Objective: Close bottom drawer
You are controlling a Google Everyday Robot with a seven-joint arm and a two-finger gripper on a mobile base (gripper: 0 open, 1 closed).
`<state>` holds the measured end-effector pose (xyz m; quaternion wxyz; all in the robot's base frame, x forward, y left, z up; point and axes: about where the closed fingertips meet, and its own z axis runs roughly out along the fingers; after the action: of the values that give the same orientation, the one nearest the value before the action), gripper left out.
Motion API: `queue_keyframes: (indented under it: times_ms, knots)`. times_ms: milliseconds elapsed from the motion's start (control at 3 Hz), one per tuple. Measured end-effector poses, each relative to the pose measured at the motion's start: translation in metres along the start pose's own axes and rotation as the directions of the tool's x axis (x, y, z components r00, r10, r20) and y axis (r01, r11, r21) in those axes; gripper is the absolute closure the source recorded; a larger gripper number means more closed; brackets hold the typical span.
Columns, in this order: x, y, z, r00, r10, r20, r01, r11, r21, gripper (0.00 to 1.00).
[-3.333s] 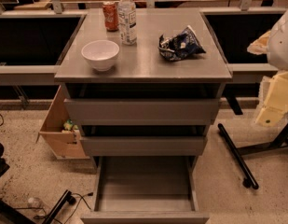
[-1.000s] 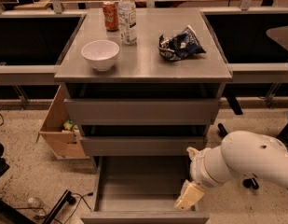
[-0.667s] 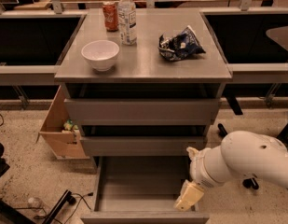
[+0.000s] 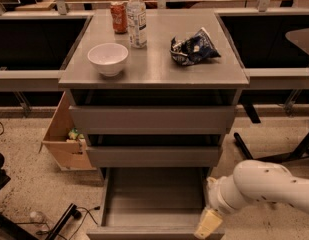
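Note:
The bottom drawer [image 4: 154, 233] has straight sides [image 4: 105, 197] that go back under the middle drawer, so it will slide straight in and stay square when I push its front corner.
The bottom drawer [image 4: 154, 204] is pulled out wide, showing its shallow grey box interior, empty. Its front panel [image 4: 144, 232] lies along the lower edge of the view. The middle drawer [image 4: 154, 155] and top drawer [image 4: 153, 119] above it are pushed in. My white arm [image 4: 264, 186] comes in from the right. My gripper [image 4: 209, 223], cream-coloured, hangs at the drawer's front right corner, by the front panel.
On the cabinet top [image 4: 154, 71] stand a white bowl [image 4: 108, 58], a clear bottle [image 4: 137, 18], a red can [image 4: 118, 17] and a crumpled chip bag [image 4: 194, 47]. A cardboard box [image 4: 64, 139] sits on the floor left of the cabinet. Black chair legs [image 4: 294, 149] are at the right.
The arm came in from the right edge of the view over the last few seconds and lowered to the drawer's front right corner. Over the last second it has moved down. The drawer stays open.

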<state>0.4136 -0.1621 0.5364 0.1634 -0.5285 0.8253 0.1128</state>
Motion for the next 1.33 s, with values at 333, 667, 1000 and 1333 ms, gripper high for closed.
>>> queue_keyframes:
  times_ms: [333, 667, 1000, 1333]
  knots:
    - [0.048, -0.010, 0.039, 0.999, 0.025, -0.029, -0.025, 0.9996, -0.015, 0.00]
    - [0.088, -0.032, 0.061, 0.996, 0.041, -0.074, -0.042, 0.9990, -0.016, 0.00]
    - [0.122, -0.052, 0.081, 0.995, 0.064, -0.080, -0.067, 0.9973, -0.030, 0.27]
    - [0.134, -0.057, 0.093, 0.993, 0.079, -0.083, -0.083, 0.9953, -0.050, 0.50]
